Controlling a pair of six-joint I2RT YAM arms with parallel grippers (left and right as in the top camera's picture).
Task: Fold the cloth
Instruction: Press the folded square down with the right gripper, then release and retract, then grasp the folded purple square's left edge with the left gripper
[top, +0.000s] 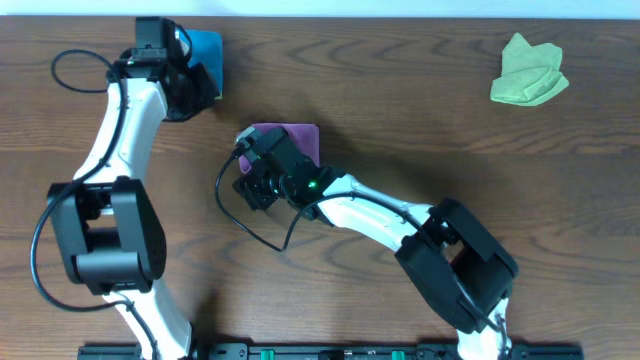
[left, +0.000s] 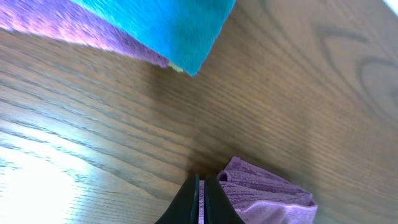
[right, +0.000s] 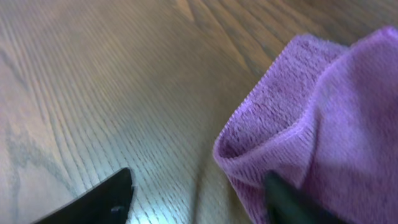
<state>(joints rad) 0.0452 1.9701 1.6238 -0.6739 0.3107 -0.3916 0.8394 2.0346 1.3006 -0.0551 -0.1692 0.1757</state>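
Observation:
My right gripper is in the way of the purple cloth's rolled fold (right: 268, 148). It should back away, and my left gripper should take the cloth's edge (top: 244, 160) nearest the stack.
A purple cloth (top: 300, 140) lies folded near the table's middle. It also shows in the right wrist view (right: 323, 112) and the left wrist view (left: 273, 196). My right gripper (top: 255, 182) is open at the cloth's near-left edge. In the right wrist view (right: 199, 180) one finger is over bare wood and the other rests against the cloth's rolled fold. My left gripper (top: 190, 95) is shut and holds nothing. It hovers at the back left beside a blue cloth (top: 207, 55). In the left wrist view (left: 200, 183) the purple cloth lies just right of its fingertips.
The blue cloth (left: 168, 25) tops a small stack with a purple layer under it. A crumpled green cloth (top: 528, 72) lies at the back right. The wooden table (top: 430, 120) is bare between them.

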